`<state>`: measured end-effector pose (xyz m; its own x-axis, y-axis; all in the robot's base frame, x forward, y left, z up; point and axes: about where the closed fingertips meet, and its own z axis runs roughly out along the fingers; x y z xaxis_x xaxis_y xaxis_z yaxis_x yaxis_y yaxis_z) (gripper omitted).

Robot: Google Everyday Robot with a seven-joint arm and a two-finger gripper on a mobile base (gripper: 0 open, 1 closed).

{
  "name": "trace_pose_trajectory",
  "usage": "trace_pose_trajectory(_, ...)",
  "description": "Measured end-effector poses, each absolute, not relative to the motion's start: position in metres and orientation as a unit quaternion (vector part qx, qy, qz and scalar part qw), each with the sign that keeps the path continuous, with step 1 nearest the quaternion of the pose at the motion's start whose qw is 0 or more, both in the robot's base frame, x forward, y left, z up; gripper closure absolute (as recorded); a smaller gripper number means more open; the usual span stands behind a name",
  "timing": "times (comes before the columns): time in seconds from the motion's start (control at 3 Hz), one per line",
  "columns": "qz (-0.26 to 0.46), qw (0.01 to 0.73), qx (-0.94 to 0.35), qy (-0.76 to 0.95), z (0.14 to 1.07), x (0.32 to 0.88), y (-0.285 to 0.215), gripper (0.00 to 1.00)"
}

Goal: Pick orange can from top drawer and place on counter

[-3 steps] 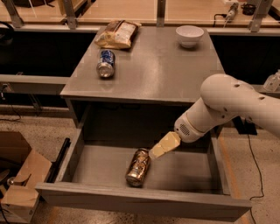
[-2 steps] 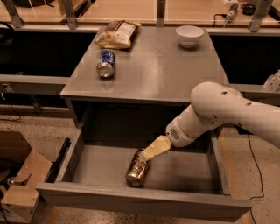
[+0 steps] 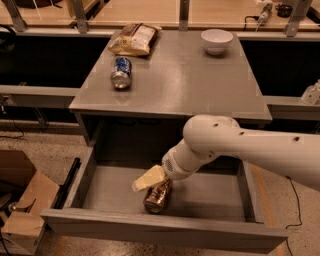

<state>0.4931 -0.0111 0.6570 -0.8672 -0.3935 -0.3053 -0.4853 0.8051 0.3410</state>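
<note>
I expect the orange can (image 3: pixel 157 197) to hang at a slant with its near end low when I lift it, because my gripper is over the far end (image 3: pixel 164 181) of the can.
The orange can (image 3: pixel 157 197) lies on its side on the floor of the open top drawer (image 3: pixel 165 231), near the front and a little left of the middle. My gripper (image 3: pixel 146 181) hangs down into the drawer on the white arm (image 3: pixel 235 145), which comes in from the right. It sits right over the can's far end and overlaps it in this view. I cannot tell whether it touches the can. The grey counter (image 3: pixel 185 75) is above and behind the drawer.
On the counter lie a blue-and-white can (image 3: pixel 120 72) on its side, a snack bag (image 3: pixel 135 38) at the back left and a white bowl (image 3: pixel 216 40) at the back right. A cardboard box (image 3: pixel 25 210) stands on the floor to the left. A pale wooden bench (image 3: pixel 150 10) runs behind.
My arm has swung left and lower into the drawer. The gripper has gone from right of the can to over its far end. The can has not moved.
</note>
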Motion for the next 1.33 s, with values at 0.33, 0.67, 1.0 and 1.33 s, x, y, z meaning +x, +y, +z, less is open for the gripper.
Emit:
trace_pose_trajectory(0.33,0.192,0.097,-0.212,0.953,0.624,0.493,0.024,0.00)
trace_pose_trajectory(0.67,0.162,0.087,-0.198,0.963,0.593,0.493,0.041,0.18)
trace_pose_trajectory(1.0,0.161,0.086,-0.196,0.963,0.599,0.493,0.042,0.41)
trace_pose_trajectory(1.33,0.161,0.086,-0.196,0.963,0.604,0.493,0.042,0.65)
